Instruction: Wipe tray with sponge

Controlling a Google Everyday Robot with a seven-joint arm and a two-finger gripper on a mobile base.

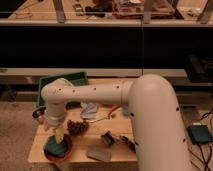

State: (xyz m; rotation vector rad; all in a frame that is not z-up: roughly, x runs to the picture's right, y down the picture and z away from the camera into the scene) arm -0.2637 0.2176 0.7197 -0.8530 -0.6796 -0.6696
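My gripper is going to lift the dark teal sponge (pixel 54 146), and the bowl's rim (pixel 69 152) shows around it. The sponge will come free and leave the bowl empty.
The green tray (pixel 70 79) lies at the back left of the wooden table, partly hidden by my white arm. The dark teal sponge (pixel 54 148) rests in a round orange-brown bowl (pixel 67 152) at the table's front left corner. My gripper (pixel 60 133) hangs from the arm's elbow just above the bowl's back side, pointing down at the sponge. It is open, with nothing held between its fingers. The sponge lies apart from the tray, a good way in front of it.
A dark cluster like grapes (pixel 78 126) lies right of the gripper. A flat grey block (pixel 99 155) and a black object (pixel 107 138) sit at the front. A pale blue cloth (pixel 90 109) and a thin orange item (pixel 114 111) lie mid-table. My arm (pixel 150 125) fills the right foreground.
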